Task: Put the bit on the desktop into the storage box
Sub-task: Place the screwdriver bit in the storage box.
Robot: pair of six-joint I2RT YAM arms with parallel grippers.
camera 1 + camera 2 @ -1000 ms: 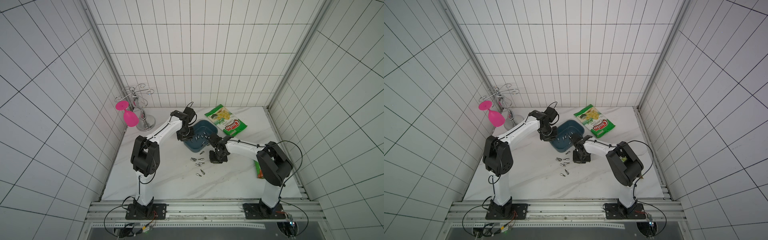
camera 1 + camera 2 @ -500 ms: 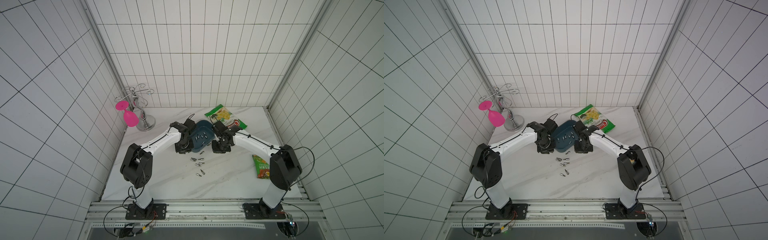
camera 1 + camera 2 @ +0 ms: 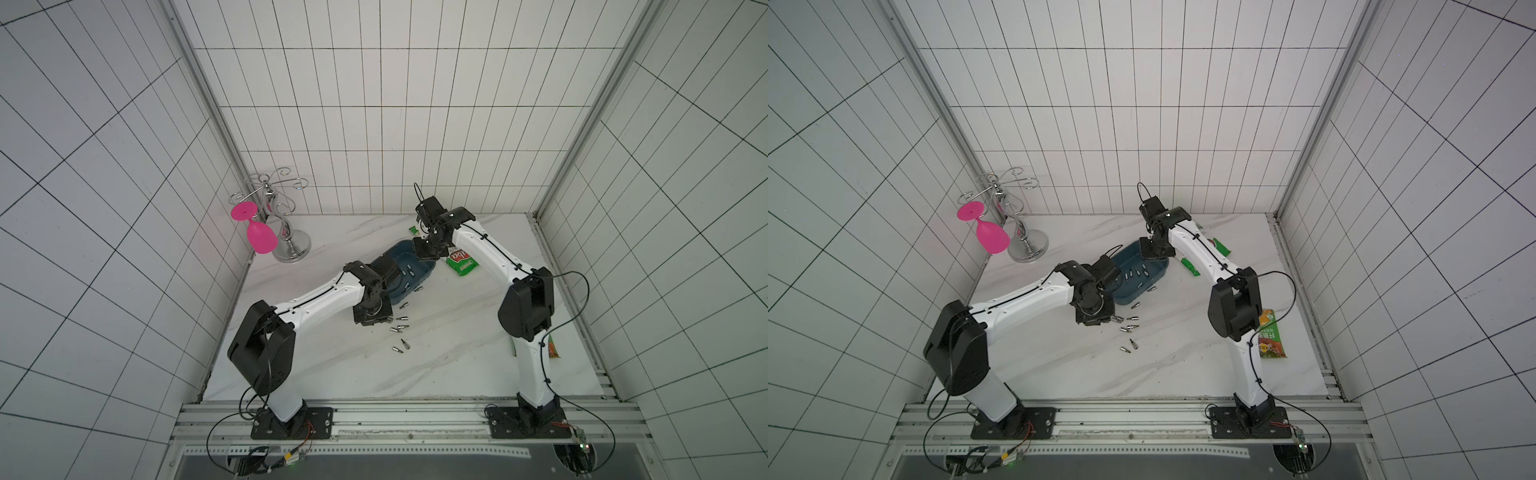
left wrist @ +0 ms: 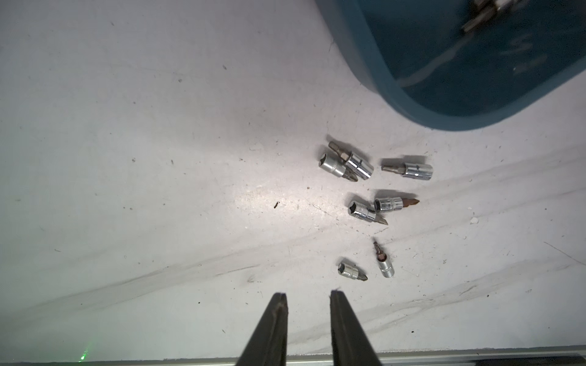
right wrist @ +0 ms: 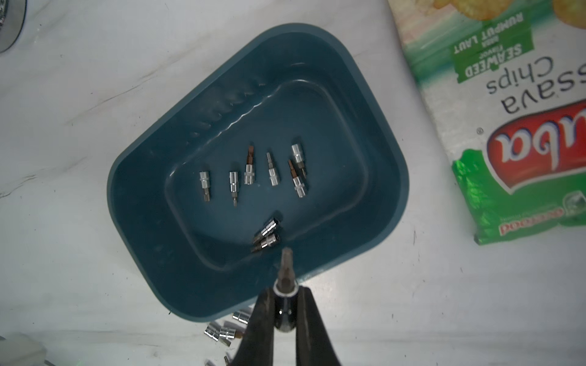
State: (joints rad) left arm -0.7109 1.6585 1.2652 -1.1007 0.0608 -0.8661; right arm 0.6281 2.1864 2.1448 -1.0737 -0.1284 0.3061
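The held bit's tip (image 5: 287,259) is past the storage box's edge, so my right gripper should keep going down inside and let go of the bit close to the box's bottom (image 5: 293,210).
Several silver bits (image 3: 399,328) (image 3: 1128,328) (image 4: 364,209) lie loose on the white desktop (image 3: 449,345), just in front of the dark teal storage box (image 3: 409,276) (image 3: 1133,286) (image 4: 418,111) (image 5: 136,202). Several more bits (image 5: 272,172) lie inside the box. My right gripper (image 5: 285,290) (image 3: 426,249) hangs over the box's edge, shut on one bit (image 5: 287,269) whose tip points into the box. My left gripper (image 4: 307,296) (image 3: 372,318) points down at the desktop beside the loose bits, open by a narrow gap and empty.
A green chips bag (image 5: 507,126) (image 3: 461,262) lies right next to the box. At the back left, a chrome glass rack (image 3: 286,232) carries a pink wine glass (image 3: 259,235). A small snack packet (image 3: 1271,338) lies near the right arm's base.
My right arm has carried a bit from the loose pile back to over the box. My left arm has come away from the box to the desktop beside the pile, its jaws parting slightly.
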